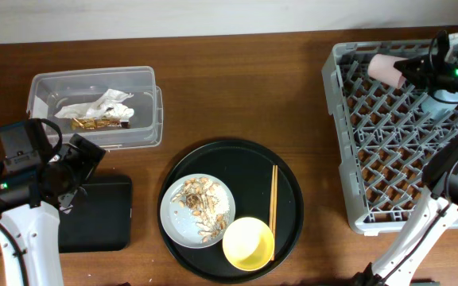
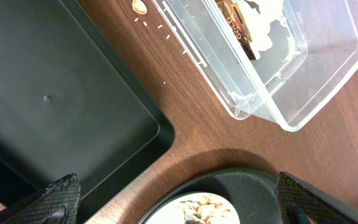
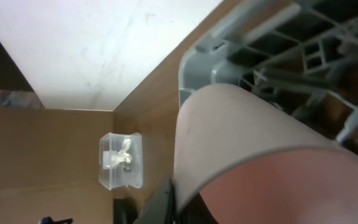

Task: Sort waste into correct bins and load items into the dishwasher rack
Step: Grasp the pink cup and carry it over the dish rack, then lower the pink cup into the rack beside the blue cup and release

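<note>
The pink cup [image 1: 384,70] is lying at a slant over the rack's far corner, so next my right gripper pulls it back and stands it on the rack's pegs [image 1: 397,105] next to the light-blue cup.
The crumpled white-and-gold wrapper [image 1: 98,111] lies in the clear tub [image 1: 145,79], also seen in the left wrist view [image 2: 303,81]. The shallow black tray [image 1: 102,214] sits below it. My left gripper [image 1: 74,187] is open and empty over that tray's far edge. The grey plate [image 1: 173,214] holds the food scraps [image 1: 199,208]; the yellow bowl [image 1: 249,242] and chopsticks [image 1: 273,205] lie beside it. My right gripper [image 1: 410,71] is shut on the pink cup [image 1: 384,69] over the far left corner of the dishwasher rack [image 1: 348,159]. The cup fills the lower right of the right wrist view [image 3: 253,143].
The plate, bowl and chopsticks rest on a large round black tray [image 1: 229,163]. A small scrap [image 2: 140,6] and rice grains lie on the table by the tub. A light-blue cup [image 1: 440,101] stands in the rack, partly hidden by my right arm.
</note>
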`<state>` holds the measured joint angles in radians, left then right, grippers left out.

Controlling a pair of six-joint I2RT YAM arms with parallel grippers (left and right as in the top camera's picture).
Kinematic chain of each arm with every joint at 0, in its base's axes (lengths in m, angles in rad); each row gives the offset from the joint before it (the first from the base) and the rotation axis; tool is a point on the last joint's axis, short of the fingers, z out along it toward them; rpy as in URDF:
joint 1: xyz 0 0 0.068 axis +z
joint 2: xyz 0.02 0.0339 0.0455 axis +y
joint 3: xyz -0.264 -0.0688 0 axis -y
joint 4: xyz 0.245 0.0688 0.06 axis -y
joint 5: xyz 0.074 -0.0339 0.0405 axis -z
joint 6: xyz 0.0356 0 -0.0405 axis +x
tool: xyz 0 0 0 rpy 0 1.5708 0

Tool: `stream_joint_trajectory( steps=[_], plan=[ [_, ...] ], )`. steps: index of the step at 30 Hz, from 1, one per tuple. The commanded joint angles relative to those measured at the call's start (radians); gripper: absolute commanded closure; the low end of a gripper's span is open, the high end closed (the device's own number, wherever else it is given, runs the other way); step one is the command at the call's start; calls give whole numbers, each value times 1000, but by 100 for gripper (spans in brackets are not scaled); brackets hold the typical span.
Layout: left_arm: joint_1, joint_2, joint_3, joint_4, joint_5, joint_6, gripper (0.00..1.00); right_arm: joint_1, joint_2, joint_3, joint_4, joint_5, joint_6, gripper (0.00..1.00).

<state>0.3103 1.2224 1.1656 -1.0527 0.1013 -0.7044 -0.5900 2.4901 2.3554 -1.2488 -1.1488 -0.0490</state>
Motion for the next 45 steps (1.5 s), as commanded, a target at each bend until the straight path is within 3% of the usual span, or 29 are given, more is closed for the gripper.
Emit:
stream_joint_trajectory(
  steps=[1,11,17,24,31,36,45],
  plan=[
    [5,0,-2,0,7,-13,1,-48,27,-28,-44,185,5,96],
    [5,0,-2,0,7,-13,1,-46,31,-29,-64,150,-63,96],
    [5,0,-2,0,7,-13,1,-36,32,-29,-82,-209,-165,96],
    [5,0,-2,0,7,-13,1,-37,32,-29,-87,-396,-183,96],
    [5,0,-2,0,7,-13,1,-37,32,-29,-78,-388,-183,96],
    [5,0,-2,0,7,-13,1,-34,43,-35,-53,-204,-187,96],
    [5,0,-2,0,7,-13,1,-45,122,-146,19,-262,-179,96]
  ],
)
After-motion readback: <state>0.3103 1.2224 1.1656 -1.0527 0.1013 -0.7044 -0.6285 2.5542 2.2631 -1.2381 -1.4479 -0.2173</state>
